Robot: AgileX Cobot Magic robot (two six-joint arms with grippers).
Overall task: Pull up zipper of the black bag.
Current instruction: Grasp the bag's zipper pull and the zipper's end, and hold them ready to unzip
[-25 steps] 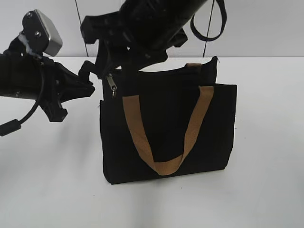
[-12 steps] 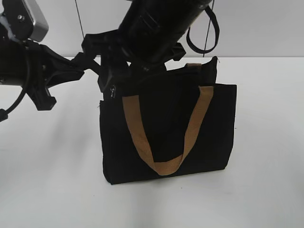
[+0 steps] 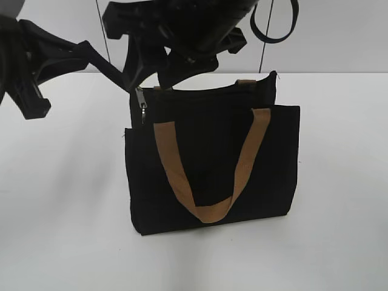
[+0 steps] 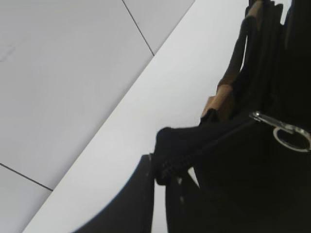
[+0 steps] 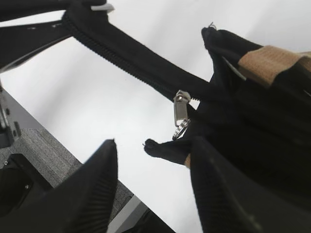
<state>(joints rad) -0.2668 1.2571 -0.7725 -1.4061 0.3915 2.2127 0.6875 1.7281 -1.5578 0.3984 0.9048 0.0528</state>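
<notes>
The zipper's end tab is tight and the silver pull hangs at the bag's corner, so my left gripper should stay still while my right gripper takes the silver pull.
The black bag stands upright on the white table, its tan strap handle hanging down the front. The zipper runs along its top edge. Its silver pull hangs at the bag's left corner and also shows in the right wrist view and the left wrist view. My left gripper is shut on the zipper's fabric end tab and holds it taut to the upper left. My right gripper is open and empty, just above the bag's left corner, near the pull.
The white table spreads around the bag. A white wall with dark seams rises behind. A black cable loop hangs from the right arm above the bag. The table edge and grey floor show in the right wrist view.
The left arm has moved up and to the left, drawing the end tab taut. The right gripper has lifted off the bag's corner, and the silver pull shows more clearly.
</notes>
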